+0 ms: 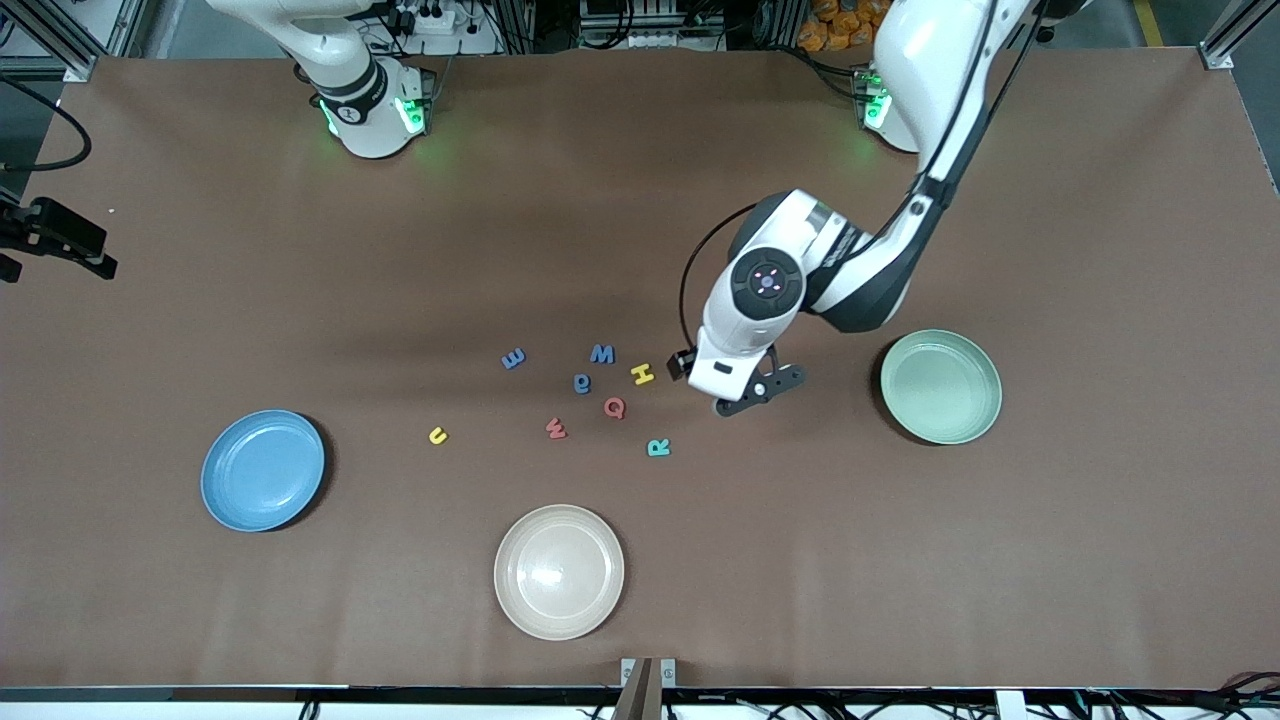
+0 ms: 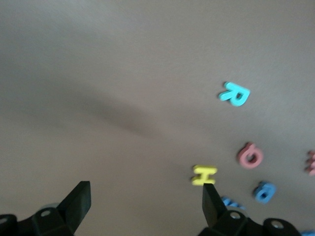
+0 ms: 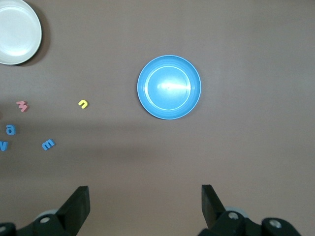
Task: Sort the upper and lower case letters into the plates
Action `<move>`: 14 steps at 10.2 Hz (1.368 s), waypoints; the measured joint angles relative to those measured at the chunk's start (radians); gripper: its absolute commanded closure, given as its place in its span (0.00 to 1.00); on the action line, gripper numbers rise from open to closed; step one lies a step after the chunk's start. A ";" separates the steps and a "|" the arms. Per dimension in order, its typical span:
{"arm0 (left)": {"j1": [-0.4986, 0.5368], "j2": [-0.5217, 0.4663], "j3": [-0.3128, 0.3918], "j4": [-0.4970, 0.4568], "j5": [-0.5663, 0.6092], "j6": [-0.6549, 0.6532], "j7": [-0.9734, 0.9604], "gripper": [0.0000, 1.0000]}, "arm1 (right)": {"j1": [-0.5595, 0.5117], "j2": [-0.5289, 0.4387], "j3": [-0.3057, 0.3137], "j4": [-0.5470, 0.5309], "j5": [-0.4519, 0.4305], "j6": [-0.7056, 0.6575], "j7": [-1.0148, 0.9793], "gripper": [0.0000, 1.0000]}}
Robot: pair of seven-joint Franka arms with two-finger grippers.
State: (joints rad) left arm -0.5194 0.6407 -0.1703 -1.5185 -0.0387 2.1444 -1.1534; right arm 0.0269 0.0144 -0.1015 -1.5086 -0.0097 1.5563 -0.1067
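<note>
My left gripper should go down next until its fingers are on both sides of the yellow H [image 1: 642, 373], because it lies clear of the red Q, with its bars [image 2: 204, 175] along the line on which my fingers close.
Several small foam letters lie in the middle of the table: a yellow H [image 1: 642, 374], a red Q [image 1: 614, 407], a teal R [image 1: 658, 447], a blue M [image 1: 601, 353], a blue a [image 1: 582, 382], a red w [image 1: 556, 428], a blue letter [image 1: 513, 358] and a yellow u [image 1: 437, 435]. The blue plate [image 1: 263, 469] and the mint green plate [image 1: 940, 386] are both bare. My left gripper [image 1: 762, 392] hangs open and holds nothing, just beside the H [image 2: 204, 175], between the letters and the green plate. My right gripper [image 3: 145, 189] is open high over bare table, with the blue plate [image 3: 169, 87] in its view.
A beige plate [image 1: 558, 570] with nothing in it sits nearest the front camera, below the letters. A black device [image 1: 55, 235] juts in at the table edge at the right arm's end. The left arm's forearm [image 1: 860, 270] reaches over the table above the green plate.
</note>
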 measured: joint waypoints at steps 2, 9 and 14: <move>-0.045 0.070 0.001 0.031 0.000 0.114 -0.142 0.00 | 0.000 0.000 0.000 0.000 0.000 0.000 0.000 0.00; -0.156 0.200 0.039 0.051 0.031 0.220 -0.218 0.00 | 0.000 0.000 0.000 0.000 0.000 0.000 0.000 0.00; -0.180 0.232 0.043 0.052 0.075 0.227 -0.218 0.15 | 0.000 0.000 0.000 0.000 0.000 0.000 0.000 0.00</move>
State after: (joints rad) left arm -0.6992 0.8722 -0.1274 -1.4665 0.0363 2.3715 -1.3714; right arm 0.0269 0.0143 -0.1015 -1.5083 -0.0097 1.5564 -0.1067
